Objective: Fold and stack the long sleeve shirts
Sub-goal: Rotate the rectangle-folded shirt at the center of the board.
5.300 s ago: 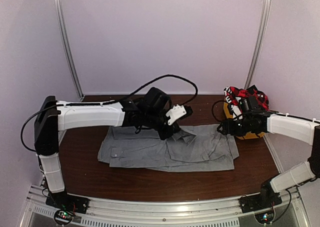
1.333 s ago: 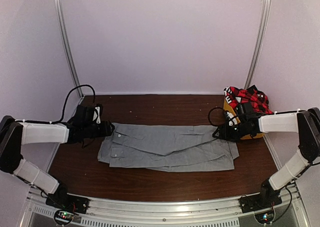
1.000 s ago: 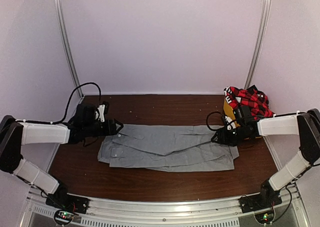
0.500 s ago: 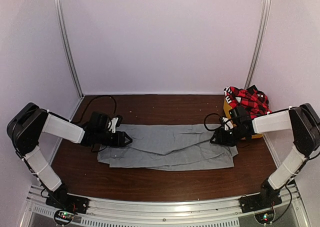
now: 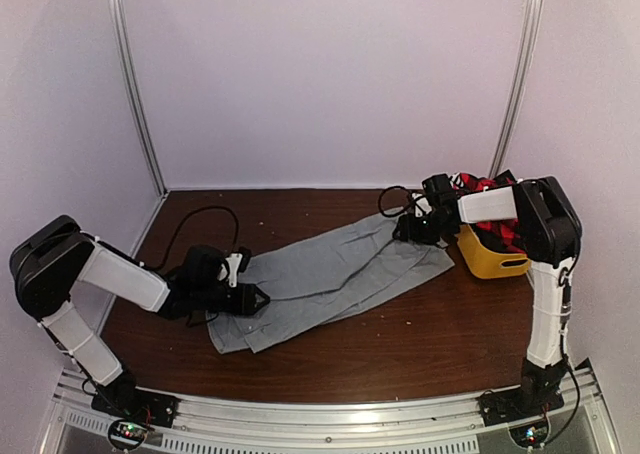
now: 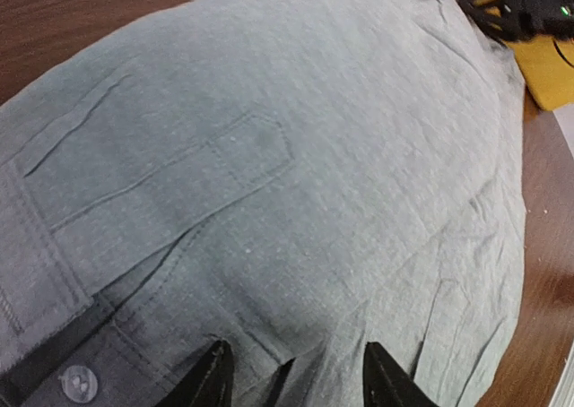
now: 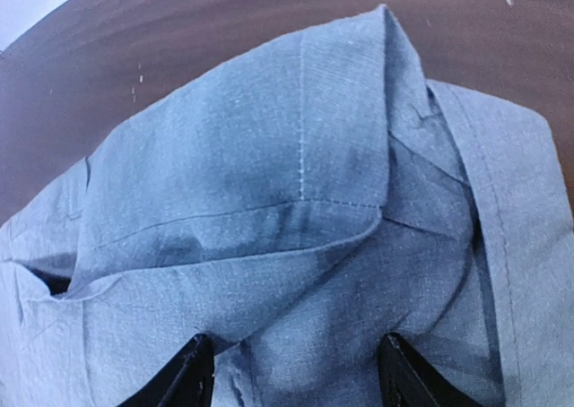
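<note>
Next, I turn the light-grey shirt straight by both ends with my right gripper and my left gripper before the next fold, because the light-grey shirt slants toward the yellow tub.
A light-grey long sleeve shirt, folded into a long strip, lies slantwise on the table from near left to far right. My left gripper presses on its near-left end by the button placket. Its fingers stand apart with a small ridge of grey cloth between them. My right gripper presses on the far-right end, where the cloth lies beneath its wide-open jaws. A red-and-black plaid shirt sits in the yellow tub.
The yellow tub stands at the far right just behind the shirt's end, with the right arm's elbow over it. Black cables loop off both wrists. Brown table top shows in front; metal posts stand at the back corners.
The shirt has swung from lying straight across to slantwise. The right gripper carried its right end back toward the wall; the left gripper slid toward me with the left end, its fingers widening.
</note>
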{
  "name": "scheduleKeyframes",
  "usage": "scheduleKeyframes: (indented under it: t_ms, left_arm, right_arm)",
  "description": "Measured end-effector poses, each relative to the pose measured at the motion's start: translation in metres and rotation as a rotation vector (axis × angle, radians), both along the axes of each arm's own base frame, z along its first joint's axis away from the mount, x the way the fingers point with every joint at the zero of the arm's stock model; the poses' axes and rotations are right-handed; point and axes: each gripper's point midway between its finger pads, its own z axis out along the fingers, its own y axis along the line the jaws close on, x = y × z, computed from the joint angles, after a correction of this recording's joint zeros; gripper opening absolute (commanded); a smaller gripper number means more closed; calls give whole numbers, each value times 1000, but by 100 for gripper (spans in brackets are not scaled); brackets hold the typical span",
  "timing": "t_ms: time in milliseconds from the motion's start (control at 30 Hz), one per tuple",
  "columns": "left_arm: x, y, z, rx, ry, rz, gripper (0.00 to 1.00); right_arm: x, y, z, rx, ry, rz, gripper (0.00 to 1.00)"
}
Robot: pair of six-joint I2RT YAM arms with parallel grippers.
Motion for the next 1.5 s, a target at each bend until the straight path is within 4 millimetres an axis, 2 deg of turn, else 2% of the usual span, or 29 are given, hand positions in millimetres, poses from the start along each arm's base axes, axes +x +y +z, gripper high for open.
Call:
scheduleKeyframes:
  t_ms: [167,267,300,467,600,733,833,933,1000,1100,1200,1367,1500]
  left_arm:
    - [-38,-40,0,6,6,-91,50]
    - [-56,-58,0,30,11,-138,50]
    - [-68,-69,1,37,14,-179,50]
    - [-107,-103,2,118,0,-352,51]
    - [-115,-119,12,160,-41,-434,55]
    - [-105,-125,26,178,-97,-436,60]
    - [-98,-127,36,184,-139,-426,63]
    - [-89,-128,43,196,-171,-408,65]
    - [-83,-128,47,199,-184,-395,66]
    - [-69,-122,50,197,-187,-362,66]
    - [-53,-112,49,201,-177,-324,67]
    - [-37,-96,44,194,-143,-294,66]
    - [-43,-91,31,199,-105,-319,61]
  right_arm:
    - [68,17,3,-20,-83,21,64]
    - [79,17,4,-50,-86,28,65]
    - [82,17,5,-61,-87,29,66]
    - [81,6,10,-153,-68,27,67]
    - [71,-2,17,-190,-63,24,68]
    - [41,-6,41,-201,-70,29,68]
    - [18,3,61,-193,-101,49,68]
    - [-7,18,66,-179,-110,78,67]
    - [-24,27,59,-177,-95,98,67]
    - [-50,39,37,-178,-46,128,67]
    - [-70,40,15,-183,10,138,67]
    - [-73,38,-2,-182,43,123,67]
    - [-62,40,-4,-181,29,113,67]
